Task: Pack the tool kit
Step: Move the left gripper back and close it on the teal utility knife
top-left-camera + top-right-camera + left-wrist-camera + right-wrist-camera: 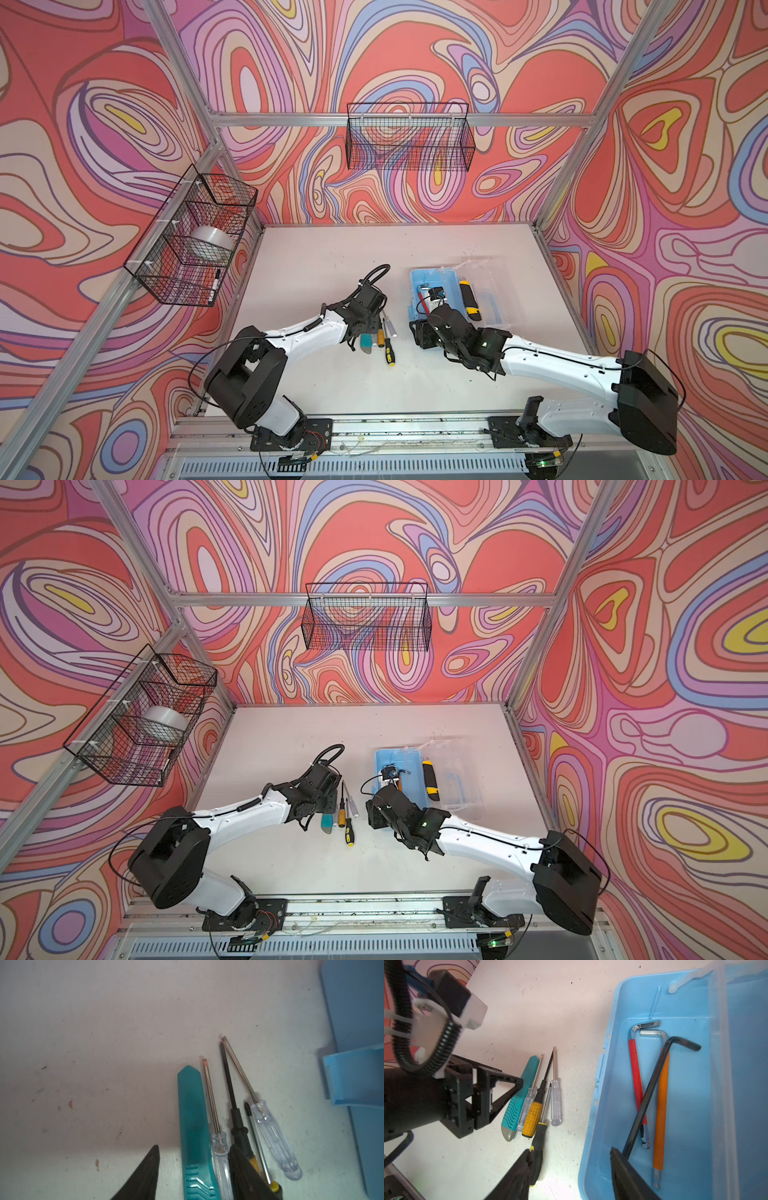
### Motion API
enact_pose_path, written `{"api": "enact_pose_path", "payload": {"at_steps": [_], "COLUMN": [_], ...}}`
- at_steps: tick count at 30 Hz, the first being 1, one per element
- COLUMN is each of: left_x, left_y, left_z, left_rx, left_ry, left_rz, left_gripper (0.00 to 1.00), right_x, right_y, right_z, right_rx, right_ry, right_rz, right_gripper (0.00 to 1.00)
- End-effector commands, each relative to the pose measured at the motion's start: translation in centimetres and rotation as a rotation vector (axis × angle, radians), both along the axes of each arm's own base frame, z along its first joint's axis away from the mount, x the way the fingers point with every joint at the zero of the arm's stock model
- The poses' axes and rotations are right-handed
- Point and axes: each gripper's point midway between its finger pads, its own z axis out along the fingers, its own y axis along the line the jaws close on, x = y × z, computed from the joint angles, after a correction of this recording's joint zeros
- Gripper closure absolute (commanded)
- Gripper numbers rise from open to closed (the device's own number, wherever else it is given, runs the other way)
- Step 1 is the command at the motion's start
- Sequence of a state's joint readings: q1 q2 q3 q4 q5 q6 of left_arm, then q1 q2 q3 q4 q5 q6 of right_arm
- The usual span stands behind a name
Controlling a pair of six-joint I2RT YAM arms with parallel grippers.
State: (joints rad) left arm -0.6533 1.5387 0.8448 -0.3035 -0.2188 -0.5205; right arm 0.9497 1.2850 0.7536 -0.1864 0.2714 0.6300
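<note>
My left gripper should narrow its fingers and take the teal knife alone [194, 1142], because a clear-handled screwdriver [220, 1151] lies against the teal knife between the gripper's wide-open fingers.
The light-blue box [415, 275] [381, 756] [691, 1126] stands open, its clear lid [492, 286] folded out to the right. In it lie red [636, 1084], orange [661, 1115] and black [652, 1088] hex keys. A yellow-black utility knife [469, 300] [431, 781] rests by the hinge. Left of the box lie a teal utility knife [192, 1115] [366, 341] and several screwdrivers [270, 1132] [532, 1114]. My left gripper [194, 1147] [362, 328] is open, astride the teal knife and a clear-handled screwdriver [220, 1153]. My right gripper [570, 1149] [420, 334] is open, straddling the box's near-left wall.
A black wire basket [166, 266] on the left wall holds a white bowl [212, 241] and a marker [215, 284]. Another wire basket [409, 137] hangs on the back wall. Aluminium frame posts edge the white table [415, 382].
</note>
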Motion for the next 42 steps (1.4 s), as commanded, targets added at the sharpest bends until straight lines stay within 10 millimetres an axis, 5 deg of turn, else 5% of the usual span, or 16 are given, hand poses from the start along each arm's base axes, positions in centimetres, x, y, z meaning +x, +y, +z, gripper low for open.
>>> {"api": "enact_pose_path", "payload": {"at_steps": [1, 26, 42], "left_x": [0.0, -1.2, -0.5], "left_y": [-0.2, 1.0, 0.2], "left_z": [-0.9, -2.2, -2.6], "left_rx": [-0.012, 0.003, -0.002], "left_ry": [0.017, 0.042, 0.047], "left_rz": [0.002, 0.026, 0.012], "left_gripper": [0.47, 0.59, 0.58], "right_x": [0.1, 0.2, 0.1], "right_y": [0.3, 0.2, 0.5], "right_z": [0.2, -0.7, -0.9], "right_rx": [0.022, 0.007, 0.004], "right_ry": [-0.002, 0.007, 0.015], "right_rz": [-0.008, -0.016, -0.005], "right_gripper": [0.39, 0.39, 0.39]}}
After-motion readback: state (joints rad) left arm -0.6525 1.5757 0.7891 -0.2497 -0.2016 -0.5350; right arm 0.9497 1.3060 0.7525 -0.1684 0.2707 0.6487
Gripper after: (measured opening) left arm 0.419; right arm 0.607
